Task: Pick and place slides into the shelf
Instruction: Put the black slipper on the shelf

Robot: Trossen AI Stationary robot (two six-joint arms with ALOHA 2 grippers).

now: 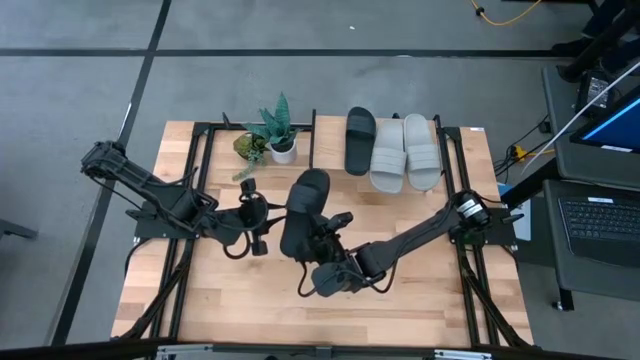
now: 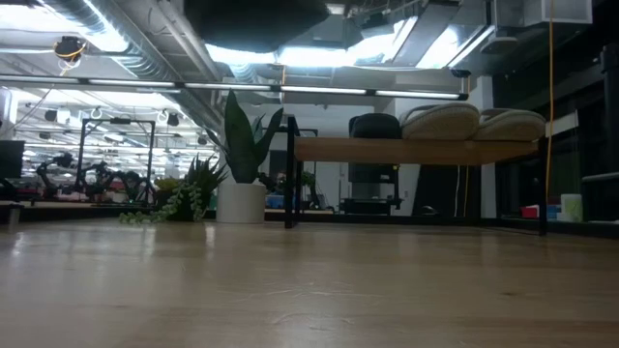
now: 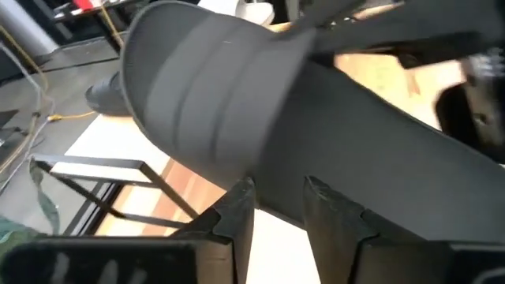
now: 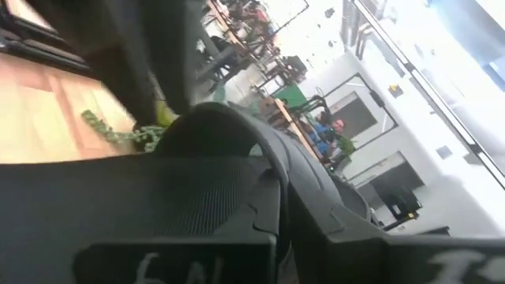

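The slide (image 1: 290, 222) is held by my right gripper and is just beyond my left gripper's open fingers, so next my left gripper moves back out of the way before the slide goes to the shelf's empty end (image 1: 329, 150).
A black slide (image 1: 303, 212) hangs above the middle of the table, its strap (image 1: 311, 188) toward the far edge; it is a dark shape at the top of the low view (image 2: 256, 21). My right gripper (image 1: 322, 240) is shut on its right edge, about midway along. My left gripper (image 1: 266, 215) stands open at the slide's left edge (image 3: 268, 177), the slide just beyond its two fingertips. On the shelf (image 1: 330, 175) at the far right lie one black slide (image 1: 359, 140) and two grey slides (image 1: 388, 155) (image 1: 421, 150), soles down on its board (image 2: 416, 148). My right gripper pinches the slide's side edge (image 4: 272, 185) just behind the strap between its two fingers, coming level from the table's near right. The slide is lifted clear of the table, with its strap (image 4: 221, 126) beyond the fingers. Whether my left gripper touches the slide, I cannot tell.
A small potted plant (image 1: 278, 138) stands at the far edge, just left of the shelf, with trailing greenery (image 1: 248, 148) beside it. Black frame rails (image 1: 190, 180) run along the table's left and right sides. Bare wood (image 1: 400, 300) lies near the front.
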